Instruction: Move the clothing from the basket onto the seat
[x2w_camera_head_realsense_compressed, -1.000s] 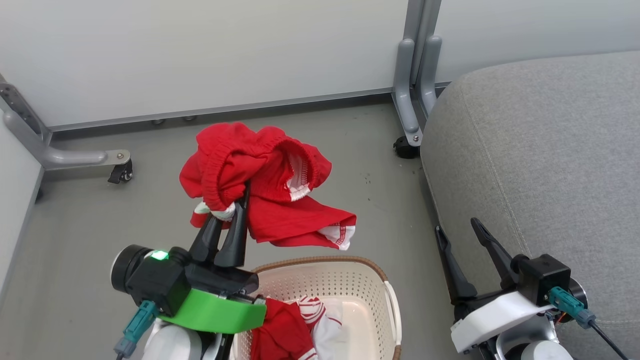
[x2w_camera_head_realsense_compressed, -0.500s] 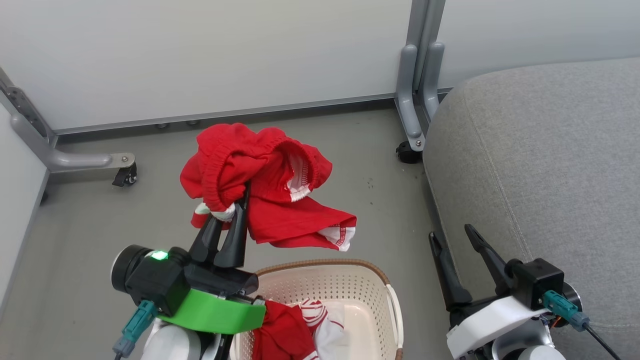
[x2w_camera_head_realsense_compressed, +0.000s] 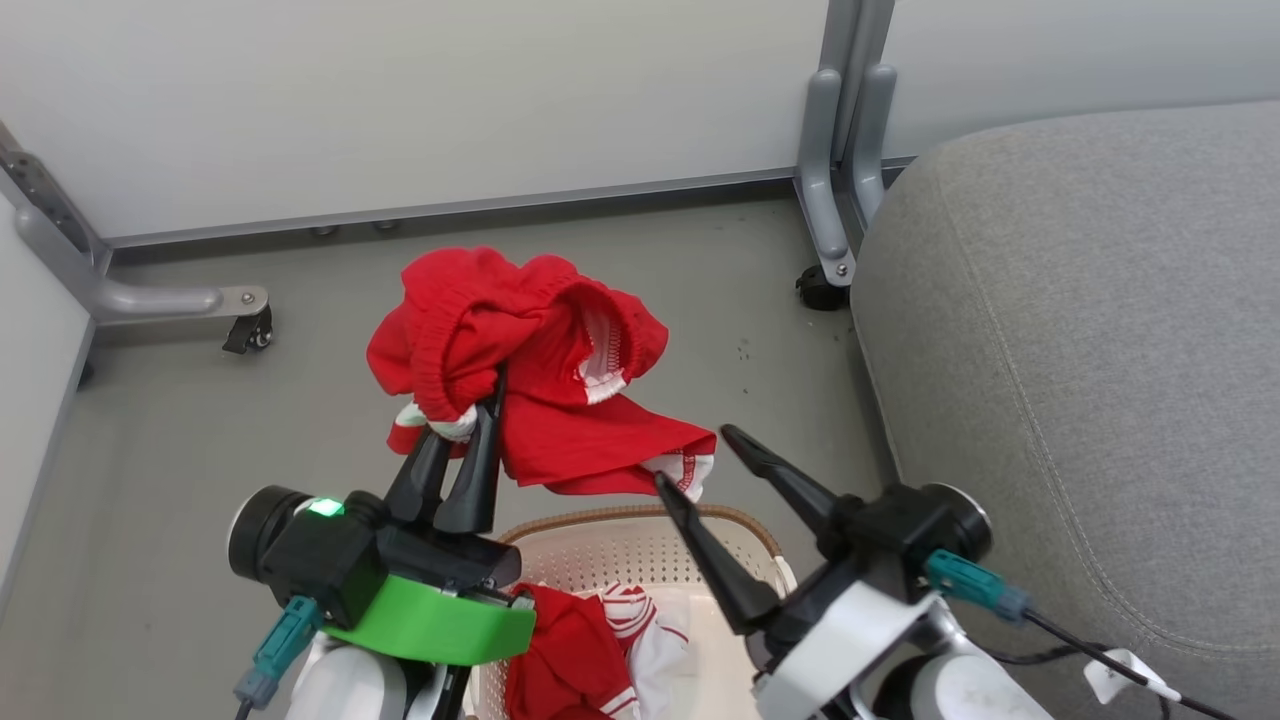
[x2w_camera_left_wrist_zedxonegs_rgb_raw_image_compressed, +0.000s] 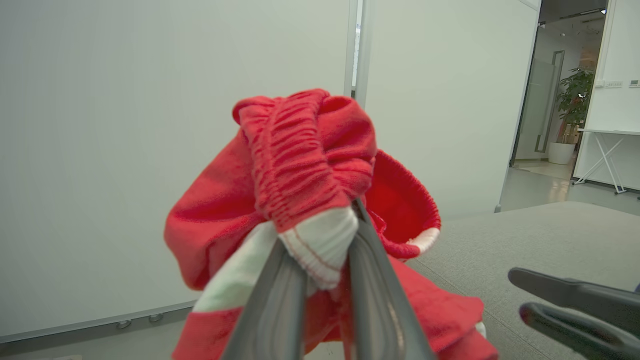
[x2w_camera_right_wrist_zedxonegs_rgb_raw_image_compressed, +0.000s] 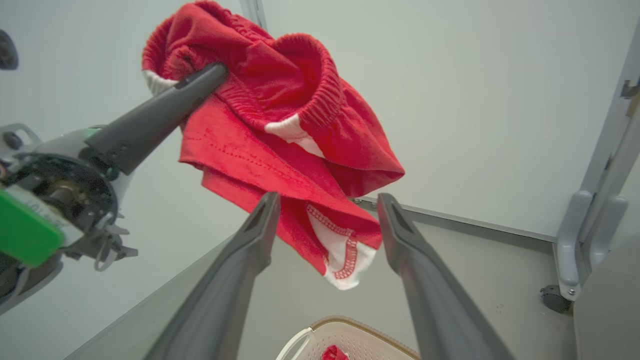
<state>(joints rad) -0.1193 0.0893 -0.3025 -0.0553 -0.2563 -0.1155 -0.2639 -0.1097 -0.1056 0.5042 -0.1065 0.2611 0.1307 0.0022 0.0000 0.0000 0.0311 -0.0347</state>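
The red garment (x2w_camera_head_realsense_compressed: 573, 438) will sink into a crumpled heap when I lower it onto the seat, because the limp folds bunch up around its gathered edge (x2w_camera_head_realsense_compressed: 439, 348).
My left gripper (x2w_camera_head_realsense_compressed: 478, 410) is shut on a red garment (x2w_camera_head_realsense_compressed: 545, 385) with white trim, held up in the air above the basket (x2w_camera_head_realsense_compressed: 640, 545). In the left wrist view its fingers (x2w_camera_left_wrist_zedxonegs_rgb_raw_image_compressed: 280, 285) pinch a white and red fold of the garment (x2w_camera_left_wrist_zedxonegs_rgb_raw_image_compressed: 300, 160). My right gripper (x2w_camera_head_realsense_compressed: 695, 460) is open, its fingertips at the hanging white-trimmed hem (x2w_camera_right_wrist_zedxonegs_rgb_raw_image_compressed: 345, 255). A second red and white garment (x2w_camera_head_realsense_compressed: 590, 650) lies in the basket. The grey seat (x2w_camera_head_realsense_compressed: 1080, 330) is at the right.
Grey floor (x2w_camera_head_realsense_compressed: 200, 430) lies between pale partition walls. A metal foot with a caster (x2w_camera_head_realsense_compressed: 250, 330) stands at the left, another caster (x2w_camera_head_realsense_compressed: 820, 290) by the seat's corner. A cable (x2w_camera_head_realsense_compressed: 1100, 655) trails from my right wrist over the seat's edge.
My right arm has swung left from beside the seat, over the basket, bringing its open fingers up to the hanging hem. The left gripper keeps holding the garment in place.
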